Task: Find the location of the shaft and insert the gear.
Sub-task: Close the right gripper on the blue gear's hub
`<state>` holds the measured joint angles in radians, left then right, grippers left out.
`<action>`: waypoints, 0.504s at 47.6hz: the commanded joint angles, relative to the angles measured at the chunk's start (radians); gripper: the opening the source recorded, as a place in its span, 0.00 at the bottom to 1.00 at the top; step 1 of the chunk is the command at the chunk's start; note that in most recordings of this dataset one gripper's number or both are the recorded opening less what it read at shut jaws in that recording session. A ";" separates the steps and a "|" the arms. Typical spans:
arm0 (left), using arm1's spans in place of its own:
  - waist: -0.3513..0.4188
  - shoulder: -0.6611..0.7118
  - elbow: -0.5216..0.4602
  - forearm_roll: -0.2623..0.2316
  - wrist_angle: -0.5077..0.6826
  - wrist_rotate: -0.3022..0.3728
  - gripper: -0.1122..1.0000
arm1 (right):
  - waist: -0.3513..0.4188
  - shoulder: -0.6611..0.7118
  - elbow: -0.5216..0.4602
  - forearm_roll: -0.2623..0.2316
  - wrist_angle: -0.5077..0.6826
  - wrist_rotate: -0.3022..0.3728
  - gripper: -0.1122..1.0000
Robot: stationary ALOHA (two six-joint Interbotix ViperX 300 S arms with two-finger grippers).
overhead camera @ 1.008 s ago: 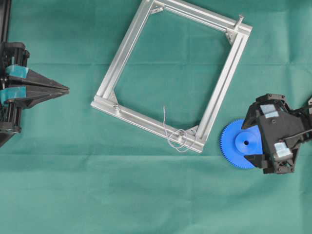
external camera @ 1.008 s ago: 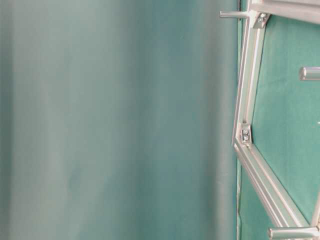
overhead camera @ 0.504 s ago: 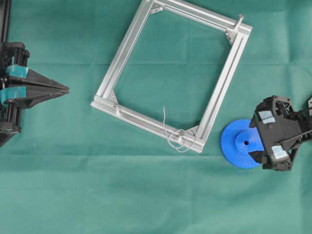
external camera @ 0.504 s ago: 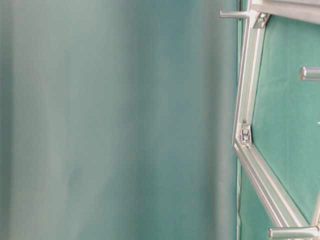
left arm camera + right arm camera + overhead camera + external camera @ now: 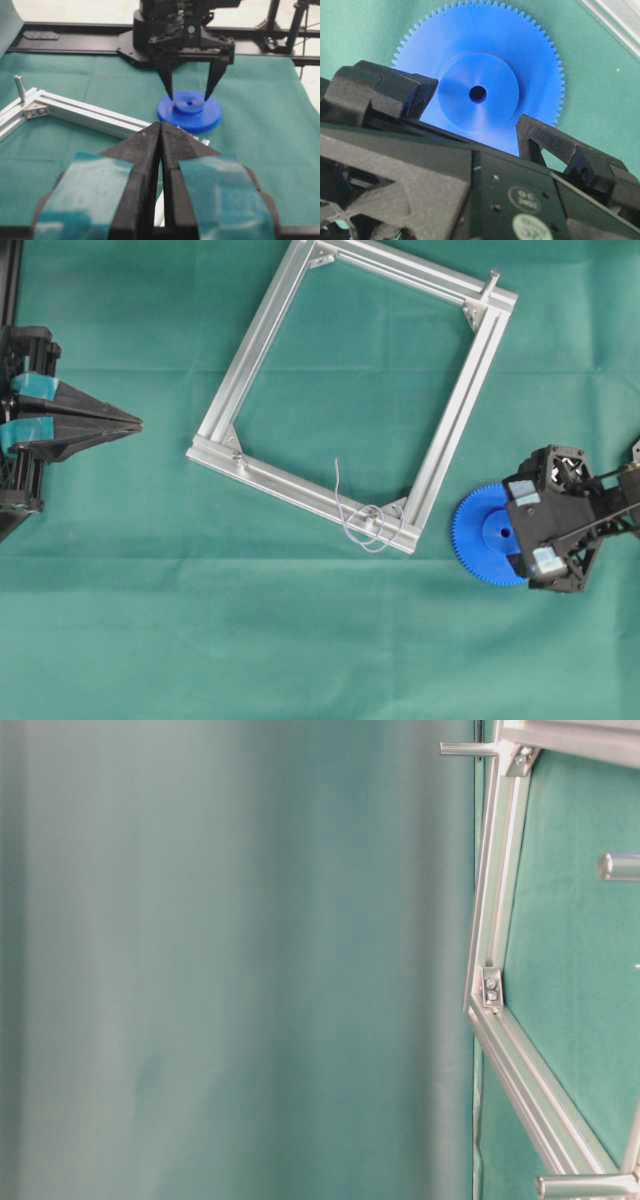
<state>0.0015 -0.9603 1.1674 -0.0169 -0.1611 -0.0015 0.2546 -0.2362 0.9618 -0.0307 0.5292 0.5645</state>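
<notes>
I expect the blue gear (image 5: 487,535) to let the shaft stick out above when I lower the gear, since its raised middle part has a round central hole (image 5: 478,94).
The blue gear (image 5: 480,536) lies flat on the green cloth, just right of the aluminium frame's near corner. My right gripper (image 5: 514,535) hangs over it, open. Its two fingertips (image 5: 169,94) point down on either side of the raised hub (image 5: 477,92), with small gaps to the hub. The right wrist view has the gear (image 5: 485,45) close below the right gripper (image 5: 476,107). A short metal shaft (image 5: 492,280) stands upright at the frame's far right corner, and this shaft (image 5: 20,88) also shows in the left wrist view. My left gripper (image 5: 135,423) rests shut and empty at the far left.
The square aluminium frame (image 5: 250,340) lies tilted in the middle of the cloth. A loop of thin white wire (image 5: 362,522) sits at its near corner. The table-level view shows a frame rail (image 5: 492,900) with short pins (image 5: 465,750) sticking out. Black rig rails (image 5: 75,42) run along the back in the left wrist view.
The right gripper has tipped down and come lower over the gear, so its body looks smaller from overhead. It stays open. The left arm and the gear have not moved.
</notes>
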 commanded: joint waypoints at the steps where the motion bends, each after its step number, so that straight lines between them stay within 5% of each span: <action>1: 0.000 0.009 -0.020 -0.002 -0.005 0.000 0.11 | 0.003 0.003 -0.015 0.002 -0.018 0.002 0.94; 24: 0.000 0.009 -0.020 -0.002 -0.005 0.000 0.11 | 0.003 0.041 -0.005 0.002 -0.061 0.002 0.94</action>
<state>0.0000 -0.9603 1.1674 -0.0169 -0.1611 -0.0015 0.2546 -0.1933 0.9633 -0.0307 0.4725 0.5645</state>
